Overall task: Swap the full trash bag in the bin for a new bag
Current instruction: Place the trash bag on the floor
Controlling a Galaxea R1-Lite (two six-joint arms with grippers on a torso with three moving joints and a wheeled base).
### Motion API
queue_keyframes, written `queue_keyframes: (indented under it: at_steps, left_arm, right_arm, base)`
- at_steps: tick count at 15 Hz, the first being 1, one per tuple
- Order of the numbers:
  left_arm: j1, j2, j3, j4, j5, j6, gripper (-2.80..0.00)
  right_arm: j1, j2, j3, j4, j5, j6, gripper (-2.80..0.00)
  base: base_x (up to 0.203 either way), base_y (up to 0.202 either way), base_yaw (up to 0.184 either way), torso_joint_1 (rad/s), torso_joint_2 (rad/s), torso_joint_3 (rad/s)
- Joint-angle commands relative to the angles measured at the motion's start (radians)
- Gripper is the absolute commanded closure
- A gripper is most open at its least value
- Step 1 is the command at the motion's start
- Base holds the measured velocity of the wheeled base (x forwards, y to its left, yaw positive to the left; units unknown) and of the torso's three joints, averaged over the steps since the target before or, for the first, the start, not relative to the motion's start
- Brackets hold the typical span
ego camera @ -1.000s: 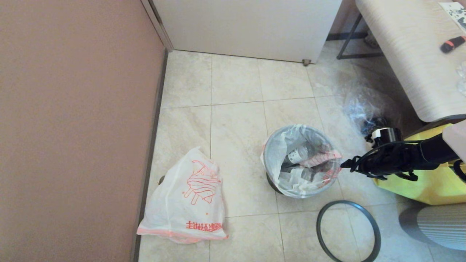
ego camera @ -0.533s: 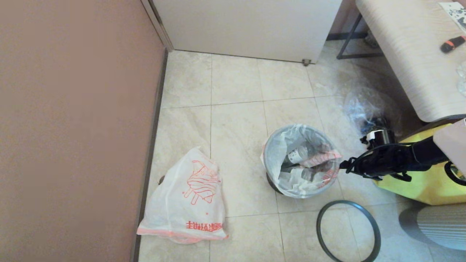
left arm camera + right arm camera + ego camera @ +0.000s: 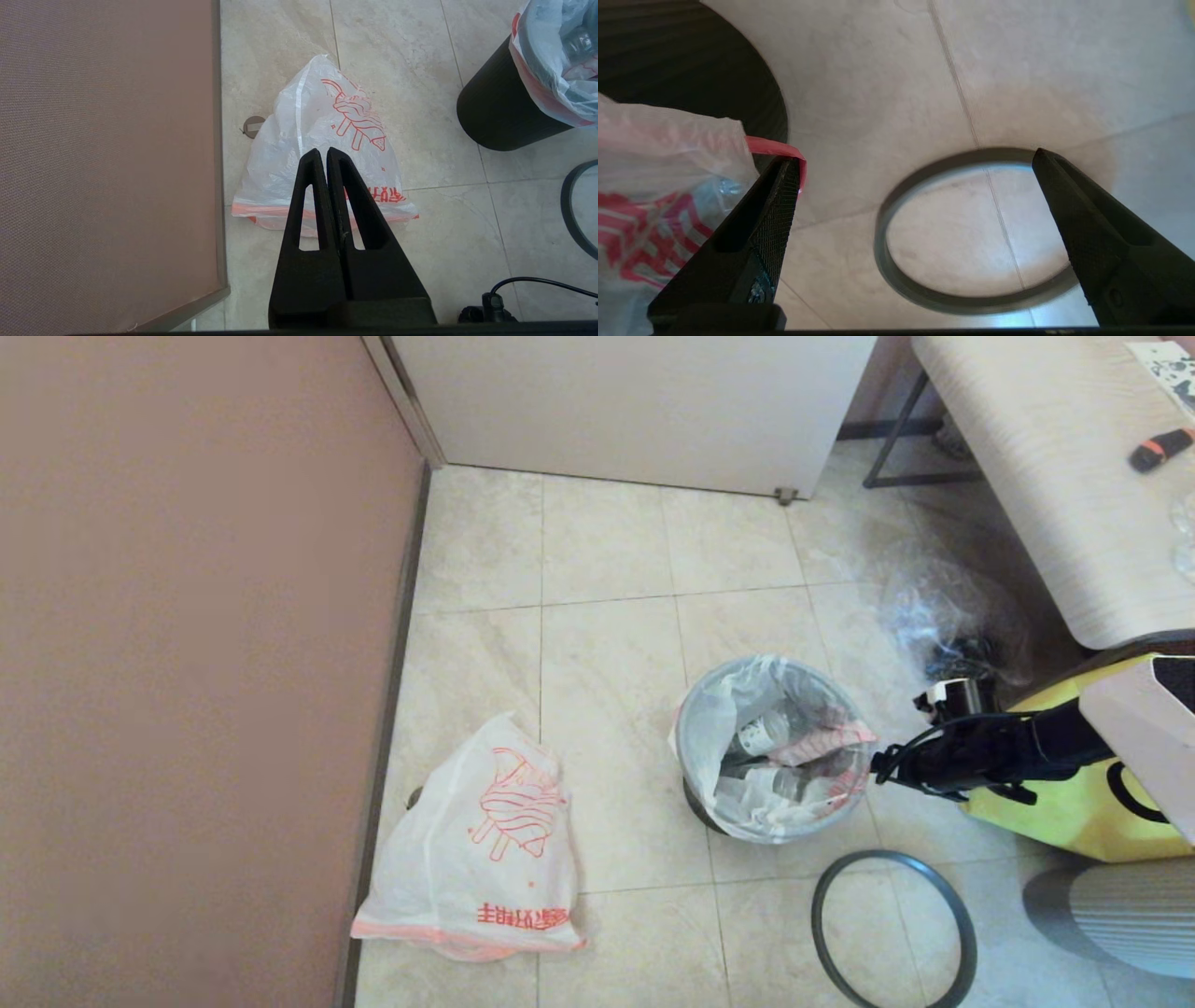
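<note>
The full trash bag's pink edge (image 3: 742,133) lies beside just one finger of the robot's open right gripper, so that gripper should pull back, close on the bag's edge (image 3: 778,148) and lift.
The full trash bag (image 3: 775,756) sits inside the black bin (image 3: 695,798), its white plastic folded over the rim and bottles showing within. My right gripper (image 3: 878,767) hovers at the bin's right rim, open; in the right wrist view (image 3: 915,156) one finger (image 3: 775,210) touches the bag's pink edge (image 3: 775,147), nothing between the fingers. The dark-grey hoop (image 3: 892,933) lies flat on the floor, near-right of the bin. The limp new bag (image 3: 485,840) lies by the left wall. My left gripper (image 3: 322,151) is shut and empty, held above the new bag (image 3: 317,121).
A yellow tote (image 3: 1092,803) stands right of the bin, behind my right arm. A clear crinkled bag (image 3: 943,616) lies behind it, beside a pale bench (image 3: 1055,476). A brown wall (image 3: 187,663) bounds the left; a white door (image 3: 635,401) stands at the back.
My right arm has shifted slightly left toward the bin, its fingertips staying at the right rim. The bags, bin and hoop have not moved.
</note>
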Motion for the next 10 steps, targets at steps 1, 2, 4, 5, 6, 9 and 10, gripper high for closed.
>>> queue_keyframes:
  at_steps: [1,2,4,5,6,9,10]
  left_arm:
    - [-0.001,0.001,0.0,0.0,0.0,0.0,0.0]
    - [0.0,0.001,0.0,0.0,0.0,0.0,0.0]
    - [-0.001,0.001,0.0,0.0,0.0,0.0,0.0]
    - [0.0,0.001,0.0,0.0,0.0,0.0,0.0]
    - [-0.001,0.001,0.0,0.0,0.0,0.0,0.0]
    - [0.0,0.001,0.0,0.0,0.0,0.0,0.0]
    - [0.0,0.001,0.0,0.0,0.0,0.0,0.0]
  right_arm:
    - [0.017,0.016,-0.01,-0.015,0.018,0.011,-2.8]
    - [0.035,0.016,-0.013,-0.021,0.03,0.031,-2.8]
    - [0.065,0.016,-0.016,-0.022,0.033,0.038,-2.8]
    - [0.071,0.016,-0.016,-0.021,0.032,0.038,-2.8]
    - [0.072,0.018,-0.016,-0.021,0.029,0.037,-2.8]
    - [0.067,0.067,-0.038,-0.025,-0.046,0.016,-2.8]
    - [0.065,0.093,-0.065,-0.025,-0.089,0.001,-2.8]
  base:
    - [0.0,0.0,0.0,0.0,0.0,0.0]
    - [0.0,0.0,0.0,0.0,0.0,0.0]
    - [0.0,0.0,0.0,0.0,0.0,0.0]
    - [0.0,0.0,0.0,0.0,0.0,0.0]
    - [0.0,0.0,0.0,0.0,0.0,0.0]
    - [0.0,0.0,0.0,0.0,0.0,0.0]
    - [0.0,0.0,0.0,0.0,0.0,0.0]
